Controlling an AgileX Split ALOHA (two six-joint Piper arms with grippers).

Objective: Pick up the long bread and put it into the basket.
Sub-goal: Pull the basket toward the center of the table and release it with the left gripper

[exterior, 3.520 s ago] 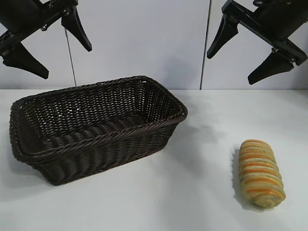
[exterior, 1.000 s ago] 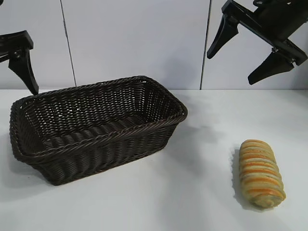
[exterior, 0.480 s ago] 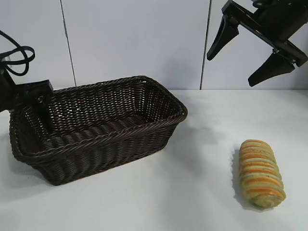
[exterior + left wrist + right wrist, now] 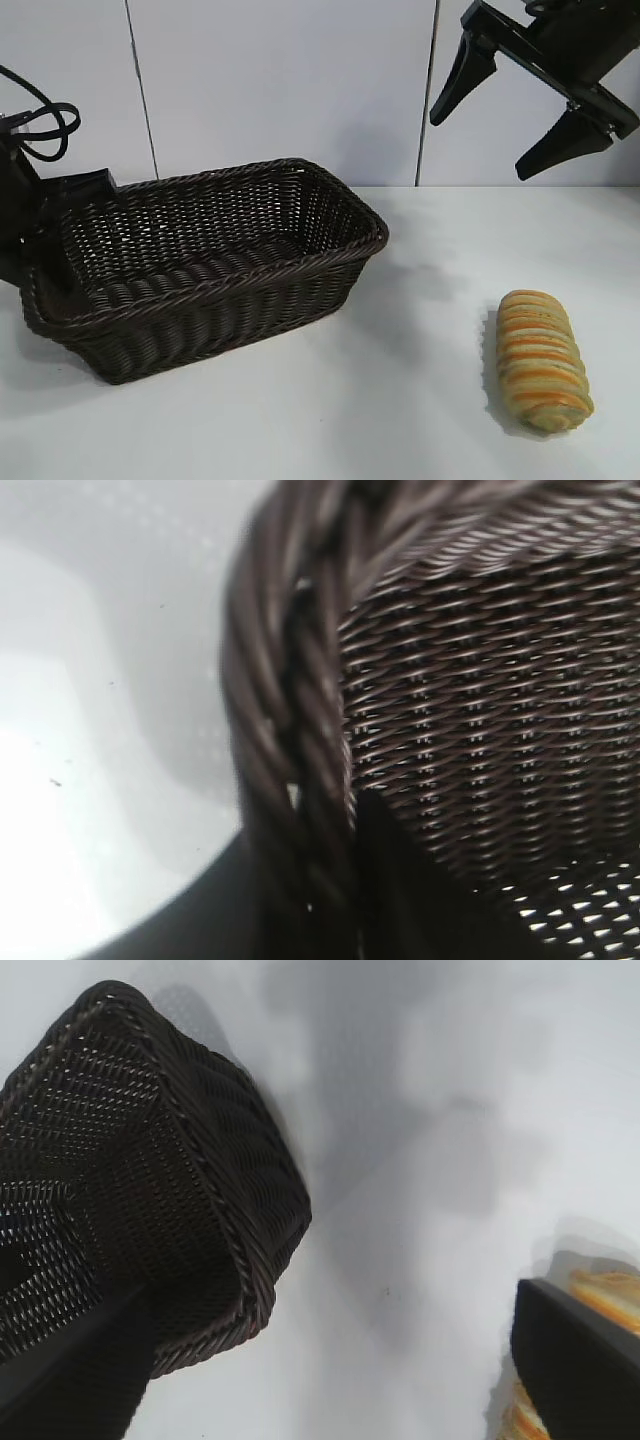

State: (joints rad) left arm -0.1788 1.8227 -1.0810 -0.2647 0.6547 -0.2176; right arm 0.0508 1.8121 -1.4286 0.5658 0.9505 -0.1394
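Observation:
The basket (image 4: pixel 215 270) stands askew, its gripped end near the front, so next my left gripper swings that basket rim (image 4: pixel 62 328) back toward the wall and straightens the basket first.
The long bread (image 4: pixel 540 358), tan-yellow with orange ridges, lies on the white table at the front right. A part of it shows in the right wrist view (image 4: pixel 603 1286) behind one finger. The dark-brown wicker basket (image 4: pixel 220 320) stands at the left and is empty. My left gripper (image 4: pixel 48 268) is down at the basket's left end. In the left wrist view its fingers (image 4: pixel 400 890) sit on both sides of the braided rim (image 4: pixel 290 680) and press against it. My right gripper (image 4: pixel 480 145) hangs open high at the upper right, above and behind the bread, holding nothing.
The white table (image 4: pixel 400 420) runs between basket and bread, with a white panelled wall behind. The right wrist view shows the basket's right end (image 4: pixel 200 1190) and bare table (image 4: pixel 400 1210) between the fingers.
My left gripper came down from high at the upper left to the basket's left end and now straddles its rim. The right gripper, bread and basket stayed in place.

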